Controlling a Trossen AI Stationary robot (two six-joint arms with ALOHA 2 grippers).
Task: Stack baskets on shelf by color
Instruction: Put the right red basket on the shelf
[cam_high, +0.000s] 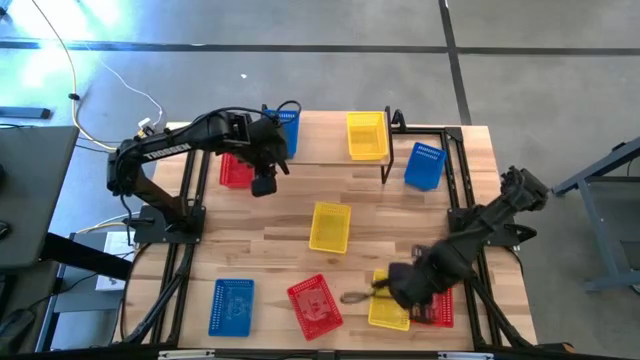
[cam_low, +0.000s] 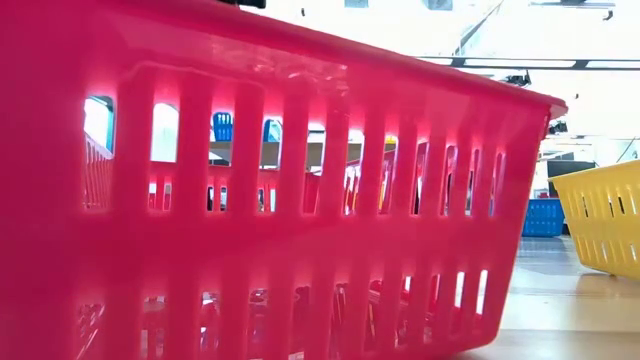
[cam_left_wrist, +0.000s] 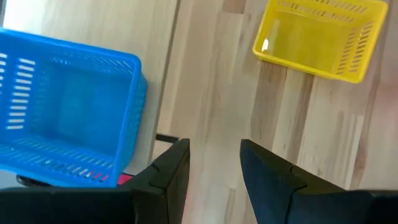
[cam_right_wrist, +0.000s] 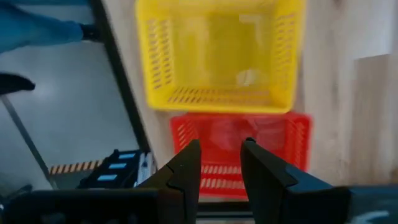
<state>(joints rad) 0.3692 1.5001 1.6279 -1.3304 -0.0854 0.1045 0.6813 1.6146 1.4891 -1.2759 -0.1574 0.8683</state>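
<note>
I expect the red basket (cam_high: 443, 310) to come free alone when I lift it, because it meets the yellow basket only along their touching rims (cam_right_wrist: 231, 112).
The shelf (cam_high: 322, 138) stands at the table's far side with a blue basket (cam_high: 286, 128) and a yellow basket (cam_high: 367, 135) on it. My left gripper (cam_high: 265, 182) hangs open in front of the shelf, beside a red basket (cam_high: 234, 171). In the left wrist view its fingers (cam_left_wrist: 214, 168) have nothing between them, next to the blue basket (cam_left_wrist: 68, 118). My right gripper (cam_high: 400, 290) is open above a yellow basket (cam_right_wrist: 217, 53) and a red basket (cam_right_wrist: 239, 146) at the near right. It (cam_right_wrist: 221, 162) holds nothing.
A yellow basket (cam_high: 330, 227) lies mid-table. A blue basket (cam_high: 231, 306) and a red basket (cam_high: 315, 305) sit near the front edge. Another blue basket (cam_high: 424, 166) is by the shelf's right end. A red basket (cam_low: 260, 200) fills the low view.
</note>
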